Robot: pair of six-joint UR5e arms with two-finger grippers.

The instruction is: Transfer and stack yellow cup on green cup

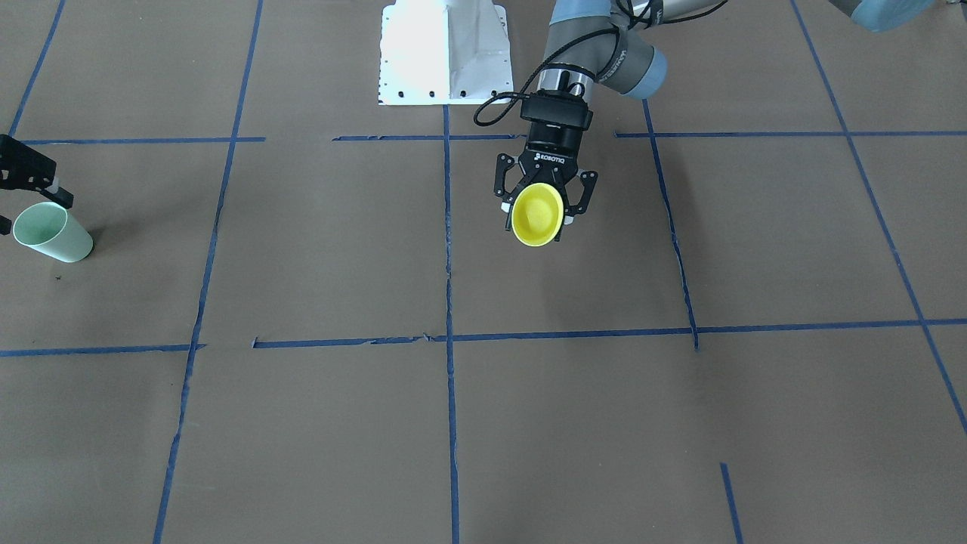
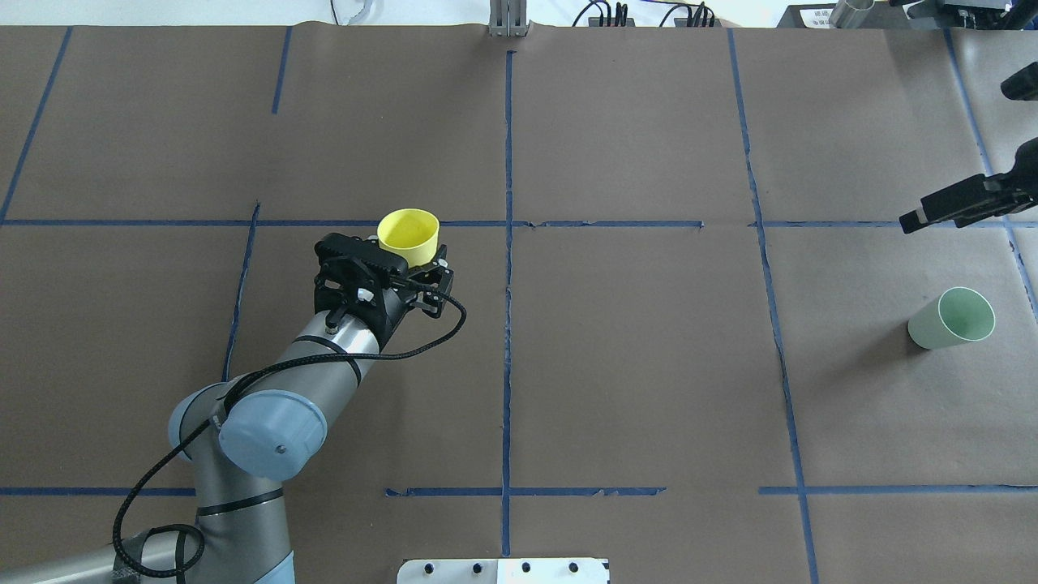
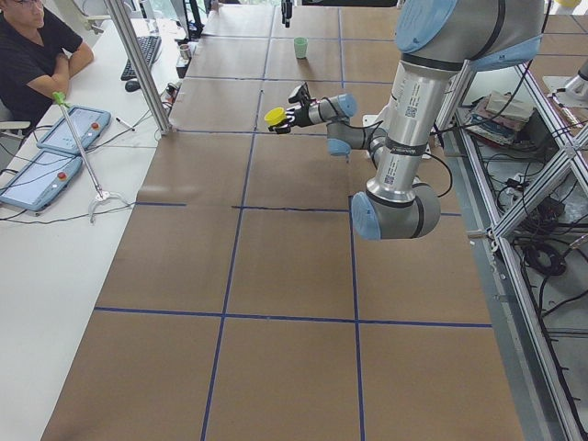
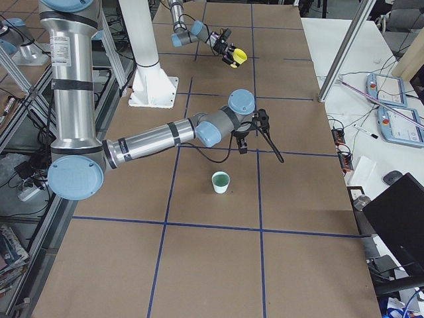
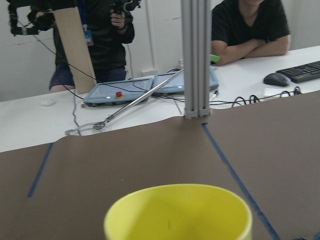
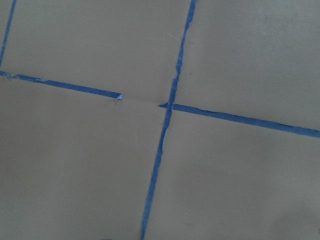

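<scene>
The yellow cup [image 1: 537, 214] will go in almost up to its rim when I lower it, because the green cup's wide opening [image 1: 41, 224] is open and empty.
My left gripper [image 1: 538, 219] is shut on the yellow cup [image 1: 537, 214], holding it by the lower body in the air over the table's middle, mouth tilted away from the robot. The overhead view shows the yellow cup [image 2: 409, 234] just left of the centre tape line, and its rim fills the bottom of the left wrist view [image 5: 177, 215]. The green cup [image 2: 950, 319] stands upright, alone on the table at the far right. My right gripper [image 2: 915, 219] hovers above and a little beyond the green cup [image 1: 57, 236], apart from it, fingers spread and holding nothing.
Blue tape lines [image 2: 508, 324] cross the brown table cover. The white base plate [image 1: 446, 53] sits at the robot's edge. An aluminium post [image 5: 196, 60] stands at the far edge; behind it are a white desk with tablets [image 3: 64, 129], a keyboard and people.
</scene>
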